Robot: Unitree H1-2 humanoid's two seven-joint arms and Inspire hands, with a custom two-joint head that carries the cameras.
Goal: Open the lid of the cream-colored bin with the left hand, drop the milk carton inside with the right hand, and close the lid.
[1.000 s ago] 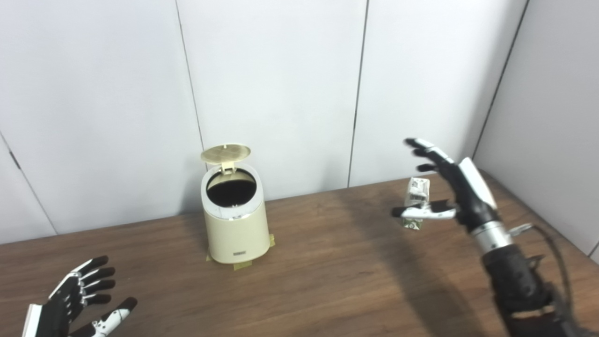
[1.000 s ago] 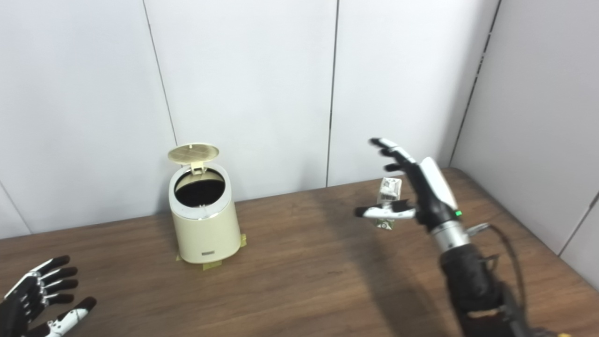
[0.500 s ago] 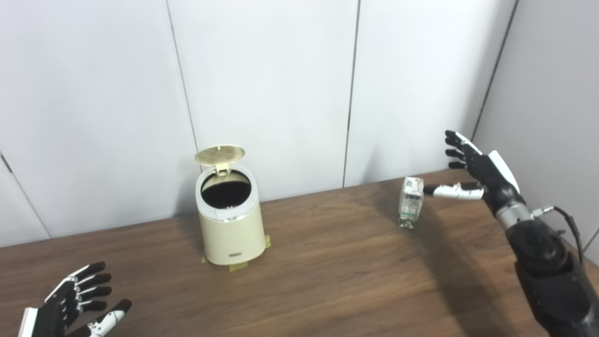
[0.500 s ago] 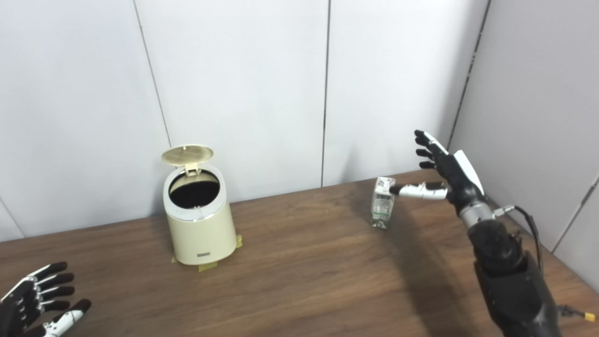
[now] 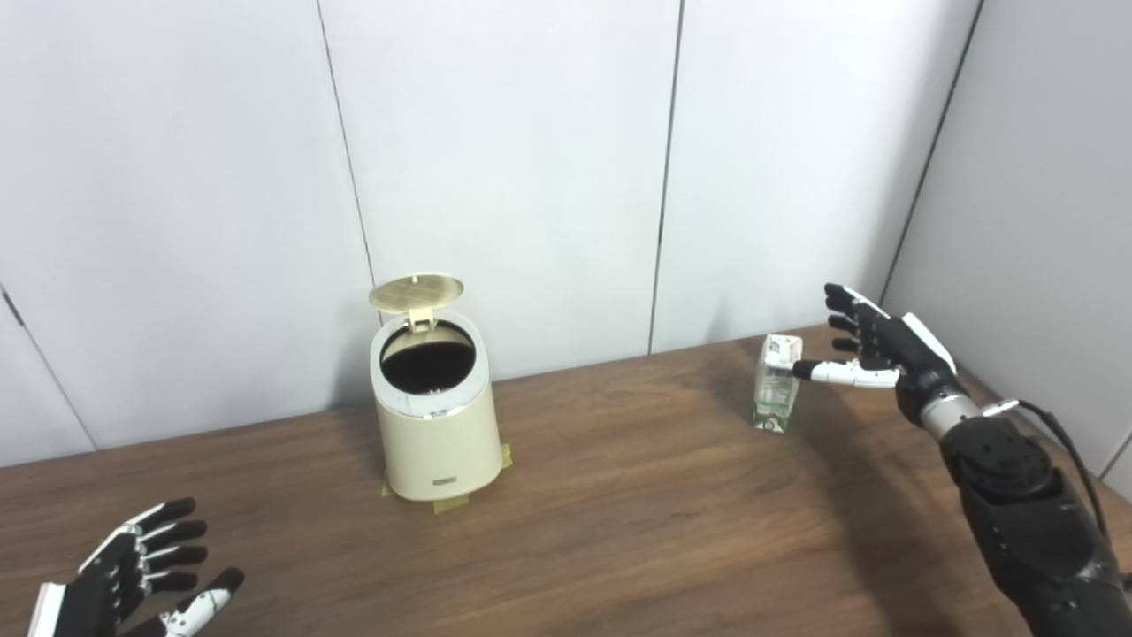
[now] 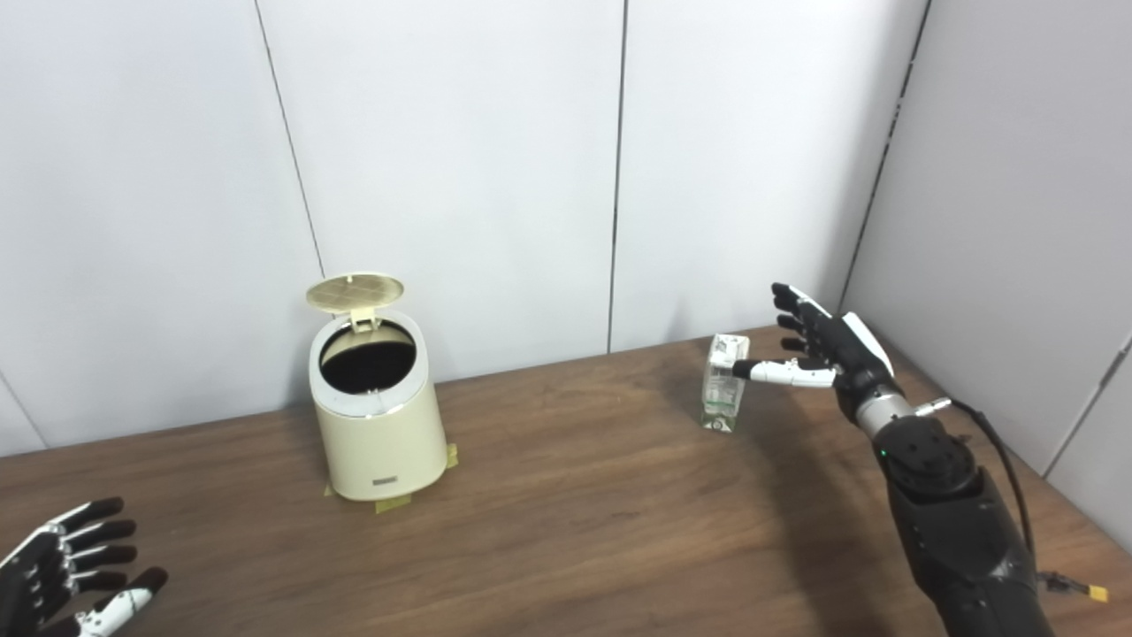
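The slim milk carton (image 5: 776, 383) is narrower than the bin's dark opening (image 5: 429, 365), so the milk carton should drop below the bin's rim when the robot lowers it in.
The cream-colored bin (image 5: 438, 433) stands on the wooden table (image 5: 619, 522) left of centre, its round lid (image 5: 416, 291) tipped up and back, the dark inside showing. A small milk carton (image 5: 776, 383) stands upright at the table's right rear. My right hand (image 5: 875, 349) is open just to the right of the carton, fingers spread, its thumb tip close to the carton's top; I cannot tell if it touches. My left hand (image 5: 133, 579) hovers part open, palm facing right, at the near left corner, far from the bin.
White wall panels run close behind the bin and carton, and a side wall (image 5: 1044, 221) meets the table's right edge. Strips of tape (image 5: 447, 502) show at the bin's base.
My right hand swung from in front of the carton out to its right side, then came down lower and closer to it. The view shifted a little. Left hand, bin and carton have stayed put.
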